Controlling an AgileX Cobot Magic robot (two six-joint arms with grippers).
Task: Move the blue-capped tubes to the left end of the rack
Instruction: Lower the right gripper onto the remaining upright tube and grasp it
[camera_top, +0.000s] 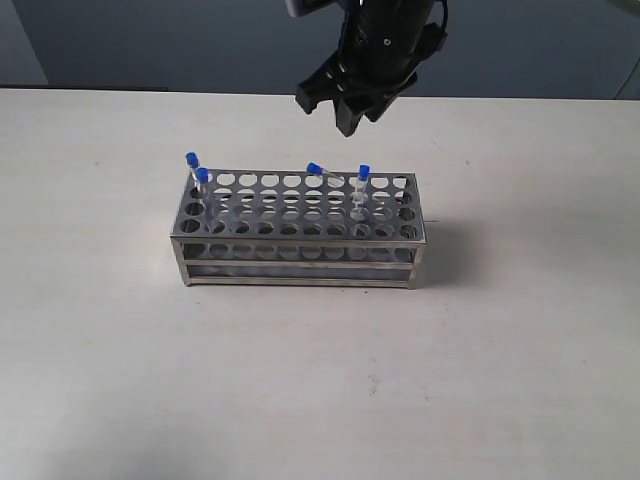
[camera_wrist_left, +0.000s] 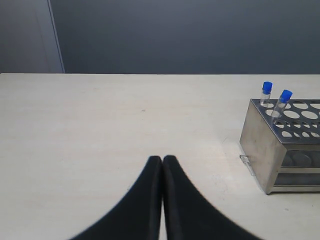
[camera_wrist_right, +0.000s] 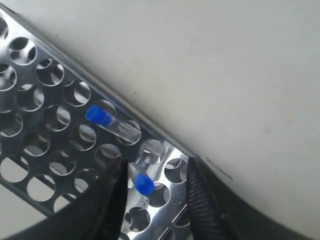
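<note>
I should keep moving my right gripper down, as the upright tube's cap (camera_wrist_right: 145, 184) is still below its open fingers and clear of the leaning tube, and then close it on that cap (camera_top: 364, 171).
The silver rack (camera_top: 300, 232) stands mid-table. Two blue-capped tubes (camera_top: 191, 160) (camera_top: 202, 177) stand in holes at its left end. A third (camera_top: 315, 169) leans steeply at the back row, and a fourth (camera_top: 363, 174) stands upright right of the middle. My right gripper (camera_top: 342, 115) hovers open above the rack's back. In the right wrist view its fingers (camera_wrist_right: 119, 195) straddle the upright tube's cap (camera_wrist_right: 144, 184) from above, with the leaning tube (camera_wrist_right: 102, 117) beside it. My left gripper (camera_wrist_left: 162, 161) is shut and empty over bare table, well off the rack's left end (camera_wrist_left: 260, 145).
The rack sits on a pale tabletop (camera_top: 120, 350) with a dark wall behind. Most of the rack's holes (camera_wrist_right: 50, 72) hold nothing.
</note>
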